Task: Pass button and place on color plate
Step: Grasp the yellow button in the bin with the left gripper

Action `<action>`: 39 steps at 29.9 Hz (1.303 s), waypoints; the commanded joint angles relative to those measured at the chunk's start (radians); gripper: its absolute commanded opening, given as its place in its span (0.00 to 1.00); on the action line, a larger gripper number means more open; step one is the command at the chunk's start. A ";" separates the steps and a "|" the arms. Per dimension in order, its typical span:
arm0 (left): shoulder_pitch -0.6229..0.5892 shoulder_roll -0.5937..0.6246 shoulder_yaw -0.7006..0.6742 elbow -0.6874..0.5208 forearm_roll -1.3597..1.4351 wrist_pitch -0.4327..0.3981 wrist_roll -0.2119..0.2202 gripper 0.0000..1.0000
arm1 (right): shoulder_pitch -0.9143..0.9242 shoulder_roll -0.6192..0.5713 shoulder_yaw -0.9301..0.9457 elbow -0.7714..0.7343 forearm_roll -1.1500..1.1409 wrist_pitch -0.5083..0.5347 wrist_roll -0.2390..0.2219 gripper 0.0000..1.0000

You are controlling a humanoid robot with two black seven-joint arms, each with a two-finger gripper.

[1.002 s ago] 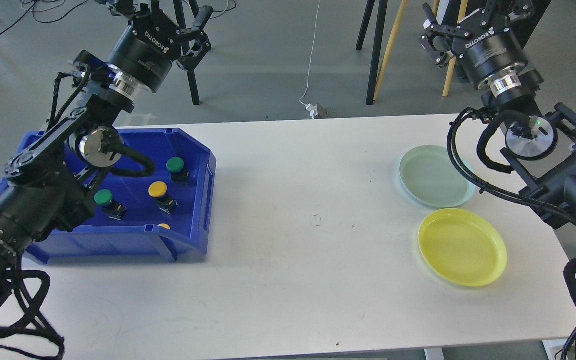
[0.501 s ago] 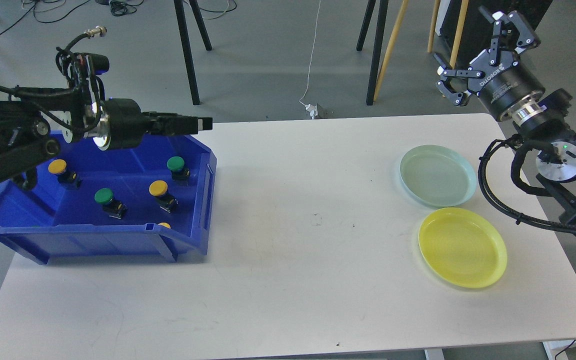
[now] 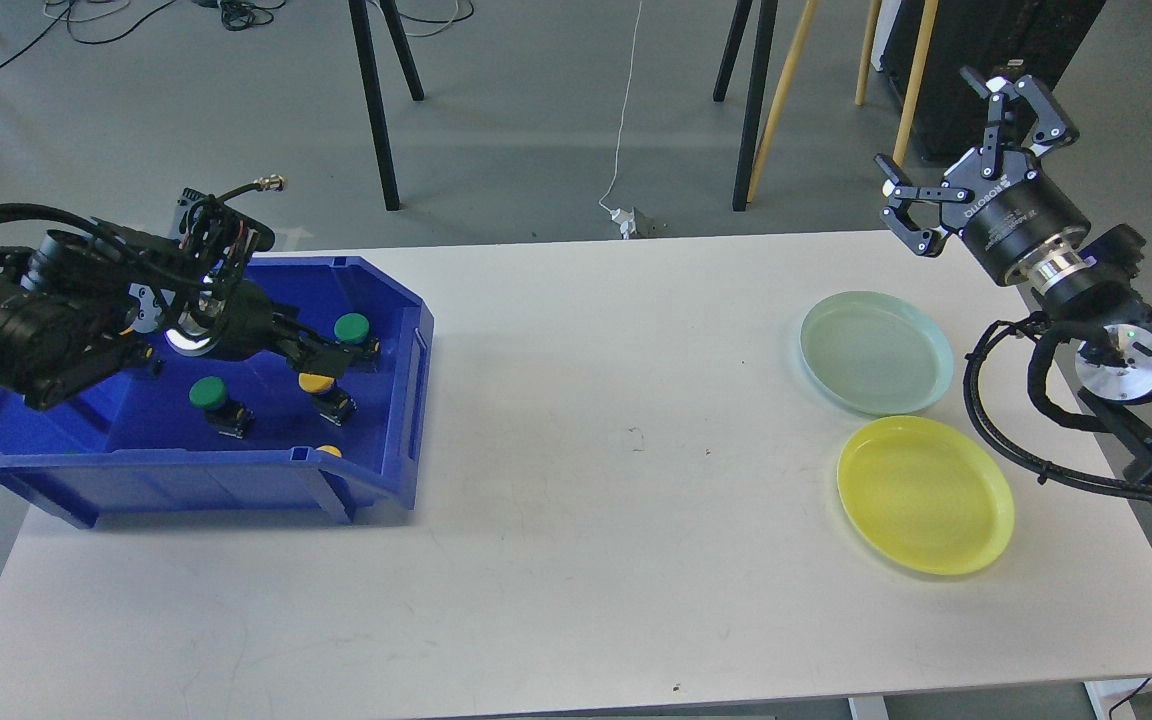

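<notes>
My gripper will set the yellow button (image 3: 322,391) on the yellow plate, and the button should lie over on its side there, because a long dark body (image 3: 335,409) sticks out past its round cap.
A blue bin (image 3: 186,482) at the table's left holds push buttons: a green one (image 3: 351,328), a green one (image 3: 206,393), a yellow one (image 3: 316,384), and a yellow one (image 3: 328,452) that just peeks over the front wall. My left gripper (image 3: 321,362) is down inside the bin, its dark fingers right over the middle yellow button; I cannot tell them apart. A pale green plate (image 3: 876,352) and a yellow plate (image 3: 924,495) lie empty at the right. My right gripper (image 3: 936,125) is open and empty, raised beyond the table's far right edge.
The white table (image 3: 596,480) spans the view between bin and plates. Black stand legs (image 3: 376,110) and wooden poles (image 3: 776,100) stand on the floor behind the table. A white cable and plug (image 3: 626,215) lie by the far edge.
My left arm swung down from above the bin's far rim into the bin, over the middle yellow button, and now hides the far-left yellow button. My right gripper shifted slightly and stayed open.
</notes>
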 commanded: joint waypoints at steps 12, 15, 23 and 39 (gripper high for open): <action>0.096 -0.066 -0.001 0.144 0.002 0.009 0.000 0.98 | -0.004 0.000 -0.001 0.003 0.000 0.000 0.000 1.00; 0.105 -0.068 -0.001 0.144 0.002 0.009 0.000 0.96 | -0.004 0.000 -0.002 0.002 0.000 0.000 0.000 1.00; 0.120 -0.071 0.005 0.146 0.012 0.007 0.000 0.61 | -0.020 0.000 -0.002 0.000 0.000 0.000 0.000 1.00; 0.093 -0.037 -0.015 0.118 0.091 0.027 0.000 0.03 | -0.039 0.000 0.002 -0.002 0.000 0.000 0.000 1.00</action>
